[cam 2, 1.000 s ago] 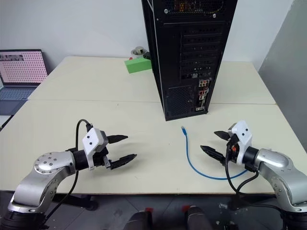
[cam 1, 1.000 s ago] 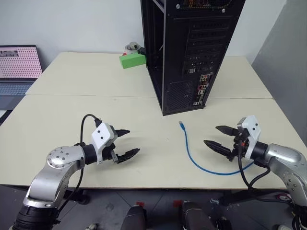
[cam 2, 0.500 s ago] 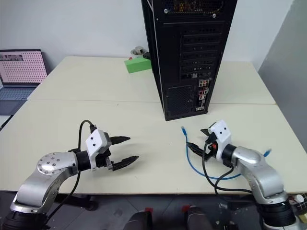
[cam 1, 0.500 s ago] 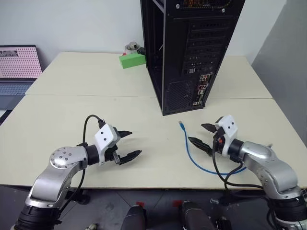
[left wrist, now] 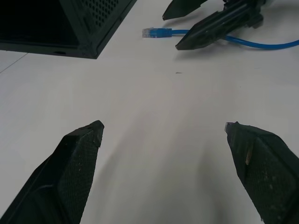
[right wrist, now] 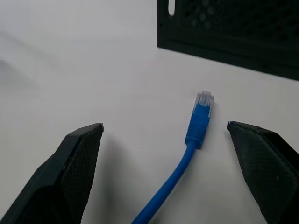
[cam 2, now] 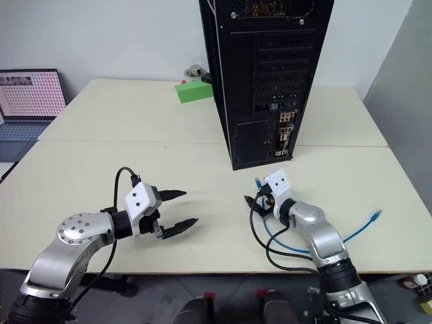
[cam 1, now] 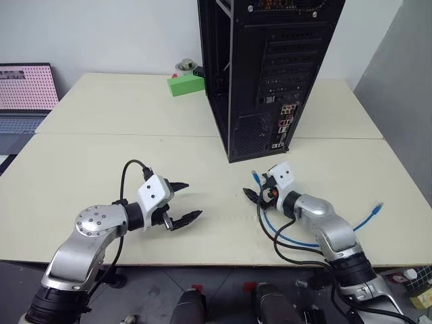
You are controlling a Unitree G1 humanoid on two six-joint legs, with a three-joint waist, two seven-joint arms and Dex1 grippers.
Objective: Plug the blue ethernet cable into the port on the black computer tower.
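Note:
The blue ethernet cable [cam 1: 297, 241] runs in a loose curve to a loose far end [cam 1: 377, 208]. That end will slide over the table when I lift the plug at the other end.
The black computer tower [cam 1: 270, 74] stands upright at the table's middle back, its rear panel towards me. The port sits somewhere in the cluster of small coloured connectors [cam 1: 286, 121]; I cannot pick it out. The blue ethernet cable [cam 1: 295, 239] lies loose on the table in front of the tower, its clear plug [right wrist: 204, 100] pointing at the tower's base. My right gripper [cam 1: 256, 187] is open just behind that plug, and the cable [right wrist: 196, 130] runs between its spread fingers without touching them. My left gripper [cam 1: 192, 200] hovers open and empty over the table further left.
A green box [cam 1: 185, 84] with a small round object behind it stands left of the tower at the back. A laptop [cam 1: 25, 91] sits at the far left. The cable's other end [cam 1: 378, 206] rests near the table's right edge. Black robot cables hang over the front edge.
My right gripper has moved left and forward across the table, from the cable's loop up to its plug end, staying open. The left gripper has drifted slightly right.

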